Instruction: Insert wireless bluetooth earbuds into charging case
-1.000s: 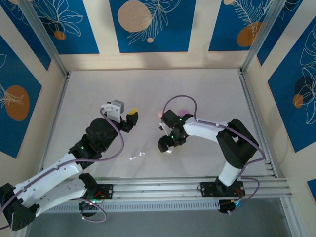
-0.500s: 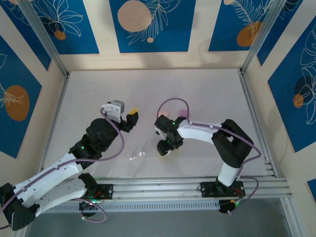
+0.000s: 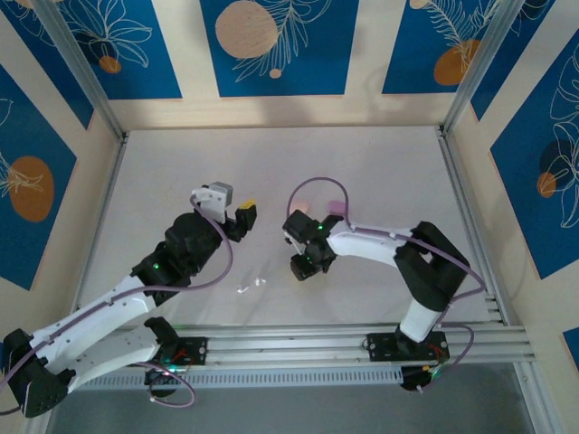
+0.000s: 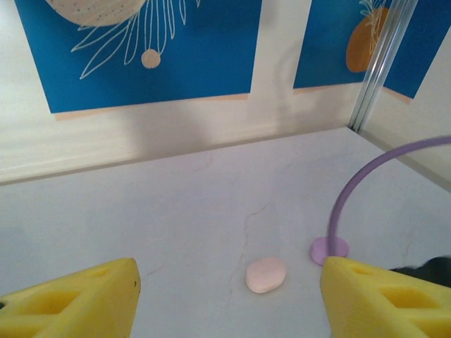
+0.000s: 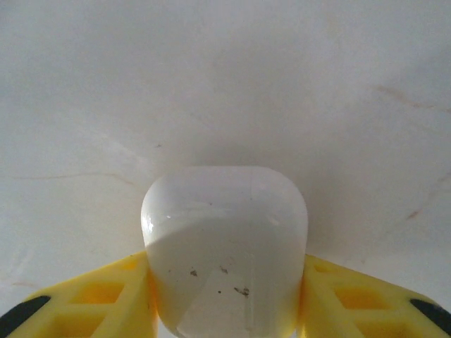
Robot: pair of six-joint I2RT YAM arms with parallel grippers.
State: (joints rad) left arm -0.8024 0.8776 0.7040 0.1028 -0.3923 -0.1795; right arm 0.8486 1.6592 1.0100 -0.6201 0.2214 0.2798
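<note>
Next, I lift the shut white charging case, because only my right gripper is holding it, and have my left gripper take its loose end before I put earbuds in.
My right gripper is shut on a white rounded charging case, held low over the table; from above, this gripper sits at mid-table. My left gripper is open, its yellow fingers spread wide with nothing between them; in the top view it hovers left of the right arm. Ahead of it lie a closed pink pebble-shaped case and a purple case, partly behind a cable. Two tiny white earbuds lie on the table near the front. Pink and purple buds are hidden.
The right arm's purple cable loops up over the purple case. The white table is fenced by aluminium rails and patterned walls. Open tabletop stretches behind both arms toward the back wall.
The right gripper has stayed almost in place and closed on the white case. The left arm has edged a little forward and right, still open.
</note>
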